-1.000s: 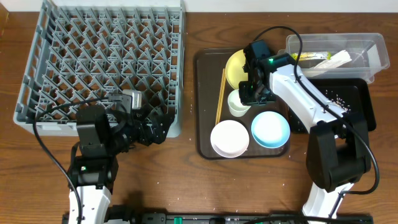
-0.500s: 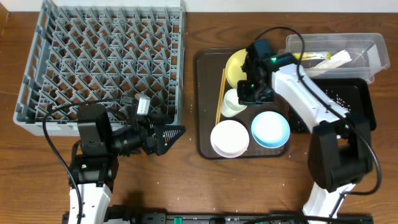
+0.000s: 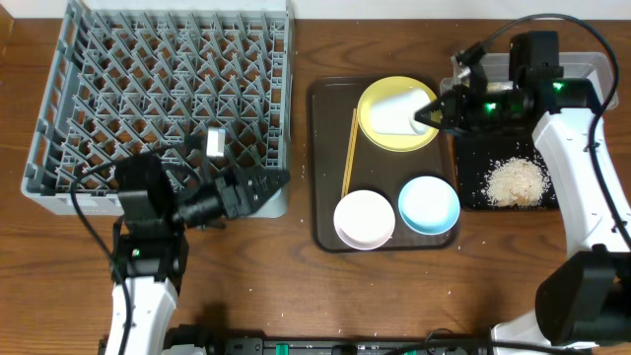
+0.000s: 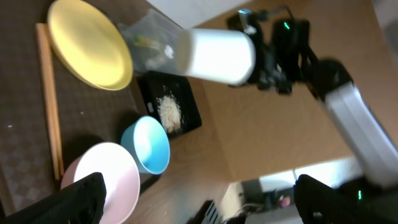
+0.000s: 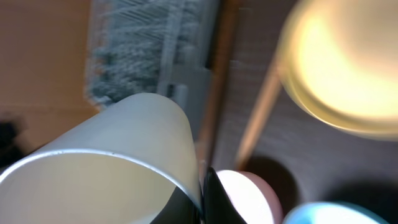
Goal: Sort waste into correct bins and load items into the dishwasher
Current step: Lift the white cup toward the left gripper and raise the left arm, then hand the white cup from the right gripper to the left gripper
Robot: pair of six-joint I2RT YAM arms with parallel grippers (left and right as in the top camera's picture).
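My right gripper has the small white cup [image 3: 402,112] by its rim, away from the grey dish rack. My left gripper should grab the cup's base [image 3: 377,116] to load it.
My right gripper [image 3: 428,112] is shut on the small white cup [image 3: 394,112] and holds it on its side above the round yellow plate [image 3: 397,138]. In the right wrist view the cup [image 5: 106,155] fills the lower left, with a finger on its rim [image 5: 202,186]. A heap of rice [image 3: 515,181] lies in the black tray [image 3: 471,168]. Two chopsticks [image 3: 348,153], the white bowl [image 3: 364,219] and the light blue bowl [image 3: 429,204] are on the brown tray [image 3: 323,148]. My left gripper [image 3: 268,187] is open and empty at the grey dish rack's [image 3: 158,89] front right corner.
The clear tub [image 3: 603,77] stands behind the black tray, mostly hidden by my right arm. In the left wrist view the tub [image 4: 144,42] holds a green-and-yellow wrapper. Bare wooden table lies between the rack and the brown tray.
My right gripper has lifted the cup off the brown tray and swung right. The yellow plate is now beneath the cup, and the rice heap in the black tray has come into view. My left gripper shifted slightly.
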